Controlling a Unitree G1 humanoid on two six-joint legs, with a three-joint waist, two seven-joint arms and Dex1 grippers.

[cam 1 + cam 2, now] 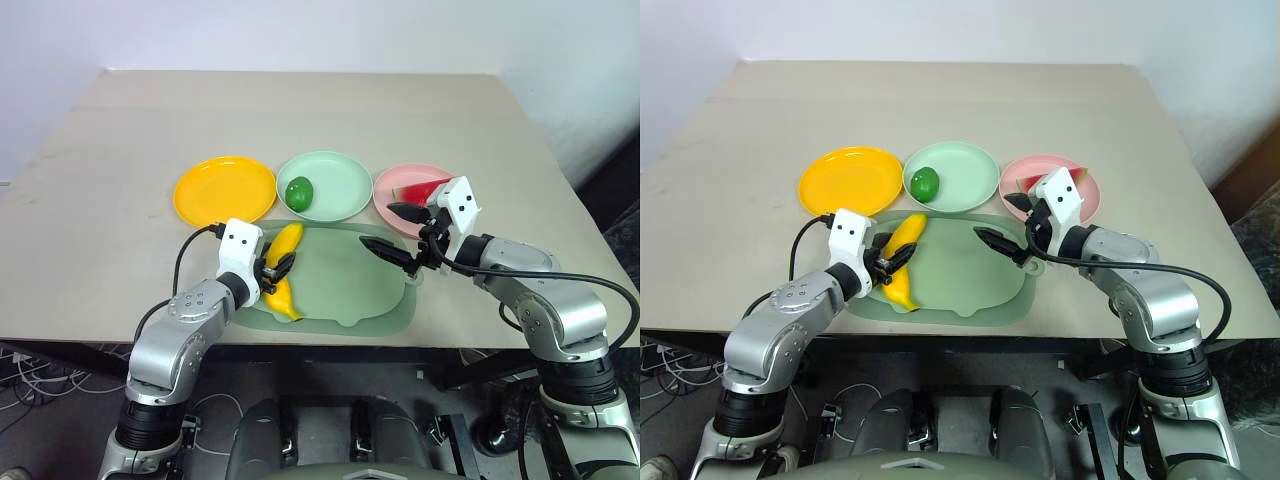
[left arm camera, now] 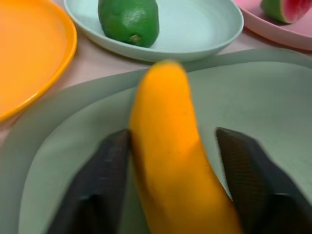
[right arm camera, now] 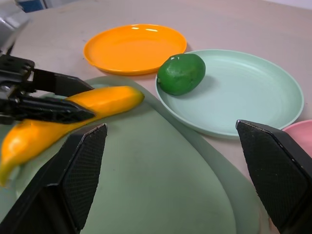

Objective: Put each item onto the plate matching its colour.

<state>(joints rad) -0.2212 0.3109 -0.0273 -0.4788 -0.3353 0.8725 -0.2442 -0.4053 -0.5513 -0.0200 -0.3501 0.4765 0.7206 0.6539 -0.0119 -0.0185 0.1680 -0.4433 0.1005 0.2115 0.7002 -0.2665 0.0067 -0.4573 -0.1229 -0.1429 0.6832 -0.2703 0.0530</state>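
I should move back, open my left gripper wide and center it over the banana's middle [image 2: 178, 165], because the banana's side [image 2: 135, 146] rests against one of its fingers while the other finger stands away.
A curved yellow banana [image 1: 285, 270] lies on the big pale-green tray [image 1: 350, 285]. My left gripper [image 1: 278, 268] is open astride its middle. One of its fingers [image 2: 105, 165] rests against the banana, and the other stands a little off it. My right gripper [image 1: 393, 230] hangs open and empty above the tray's right end, just in front of the pink plate [image 1: 398, 185]. A red watermelon wedge [image 1: 422, 190] lies on that plate, partly hidden by my right wrist. The small dark-green fruit [image 1: 299, 192] sits on the mint green plate [image 1: 340, 185]. The yellow-orange plate [image 1: 225, 188] is bare.
The three plates stand in a row just beyond the tray, yellow-orange at the left, mint in the middle and pink at the right. Bare tabletop stretches behind them. The table's front edge runs just below the tray.
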